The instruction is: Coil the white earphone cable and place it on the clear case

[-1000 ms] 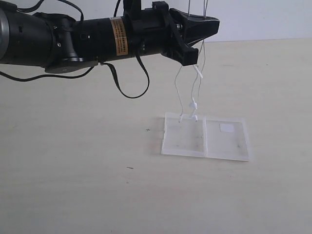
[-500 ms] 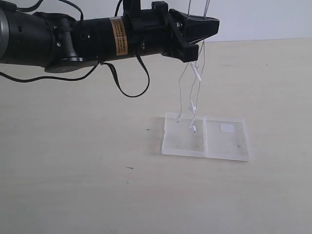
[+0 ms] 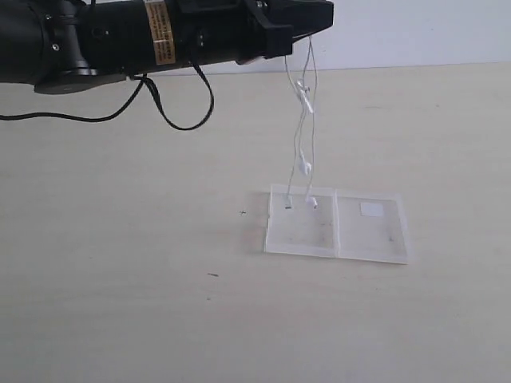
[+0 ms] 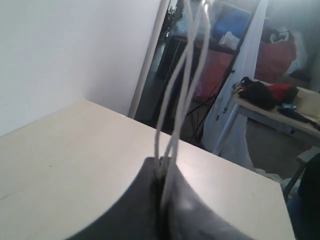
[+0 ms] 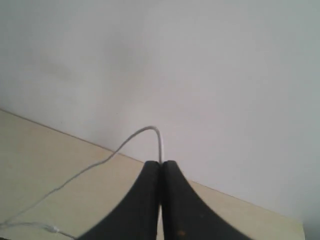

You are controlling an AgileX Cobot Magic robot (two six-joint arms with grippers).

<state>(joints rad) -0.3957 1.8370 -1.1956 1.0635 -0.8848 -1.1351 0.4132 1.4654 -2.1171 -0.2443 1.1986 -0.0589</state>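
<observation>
The parts of the white earphone cable [image 3: 304, 97] are held in my closed left gripper, so my right gripper continues to pull its part of the cable [image 5: 160, 142] away and then let it go.
The white earphone cable [image 3: 302, 120] hangs in several thin strands from my left gripper [image 3: 307, 17], which is shut on it high above the table. Its lower ends, two small white pieces, touch the left panel of the clear case [image 3: 371, 243], whose right panel carries a white sticker [image 3: 372, 209]. In the left wrist view the cable [image 4: 182, 75] rises out of the closed left gripper [image 4: 164, 167]. In the right wrist view my right gripper [image 5: 160, 164] is shut on a strand of the cable [image 5: 130, 137]. The right gripper is outside the exterior view.
The pale wooden table [image 3: 120, 263] lies under everything, with a white wall behind it. A black robot cable [image 3: 172, 112] loops down from the left arm. In the left wrist view a cluttered room with shelves lies past the table's edge.
My left arm has risen and drawn back to the left. The hanging cable has swung left with it, and its ends are still over the case's left panel.
</observation>
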